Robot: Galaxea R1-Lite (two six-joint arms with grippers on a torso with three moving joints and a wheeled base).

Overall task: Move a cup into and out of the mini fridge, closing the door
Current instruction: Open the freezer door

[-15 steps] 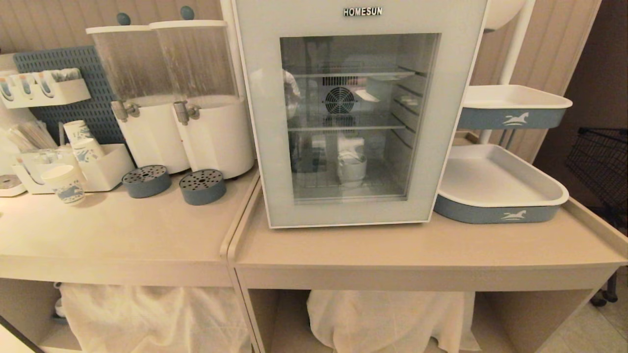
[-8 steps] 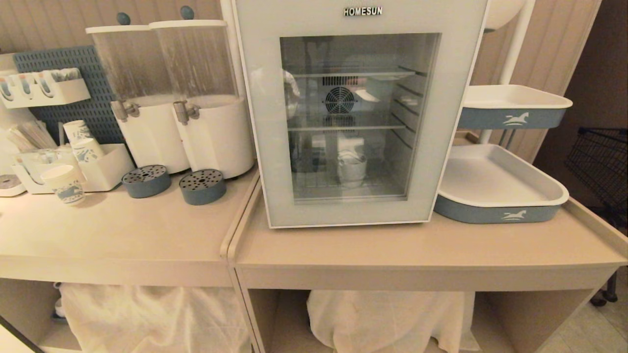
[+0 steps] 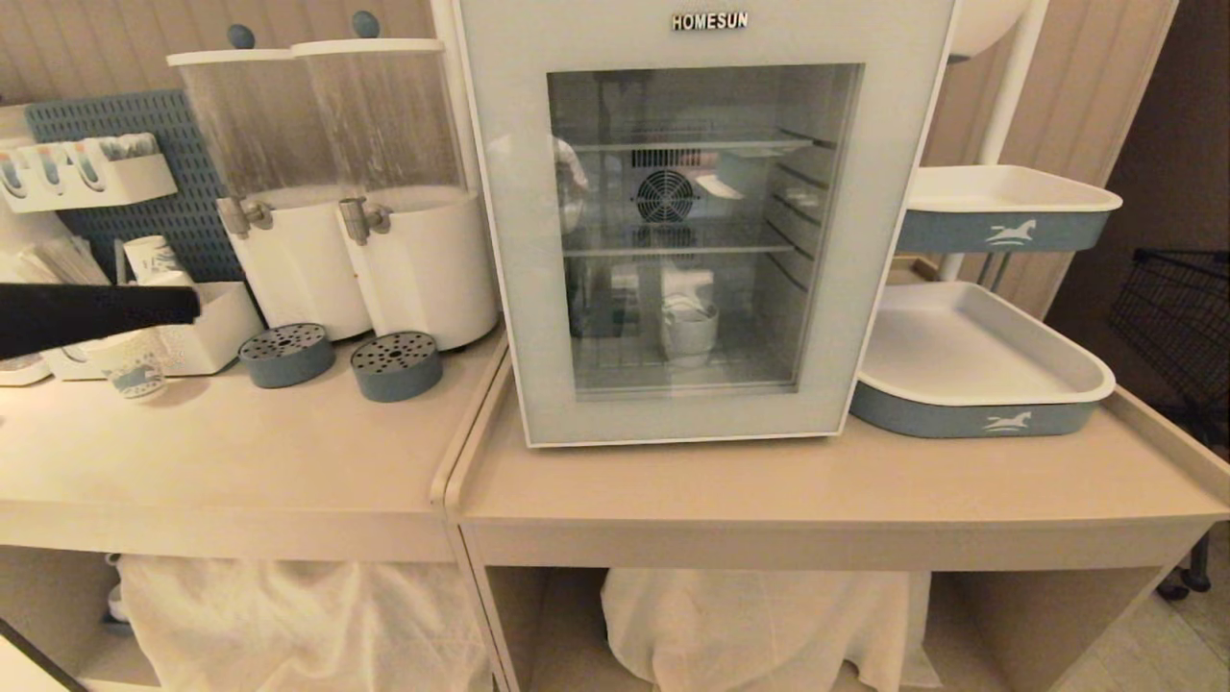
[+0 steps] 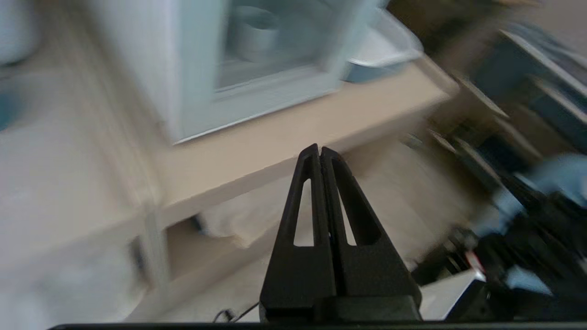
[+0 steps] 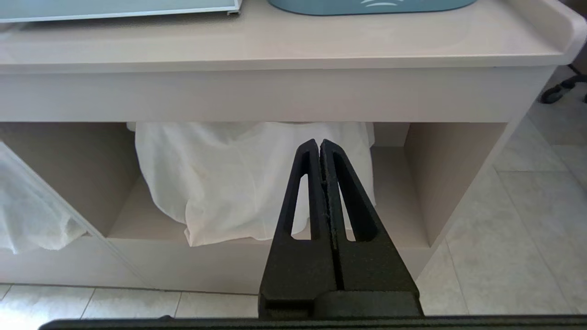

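Observation:
The glass door is closed and its edge beside the dispensers is clear, so my left gripper should keep going toward that edge and open its fingers there.
The mini fridge stands on the right-hand counter with its glass door shut. Behind the glass, on the bottom shelf, sits the white cup. My left gripper reaches in from the left edge, level and shut on nothing, above the left counter and well left of the fridge. In the left wrist view the left gripper points toward the counter's front edge, with the fridge's side wall and the blurred cup beyond. My right gripper hangs shut and empty, low in front of the counter.
Two white drink dispensers with round drip trays stand left of the fridge. Paper cups and a holder sit behind the left arm. Two blue-and-white trays are stacked to the right. White cloth fills the shelf below.
My left arm has risen into the head view from the left edge, now crossing in front of the paper cups. The fridge, cup and right arm have not moved.

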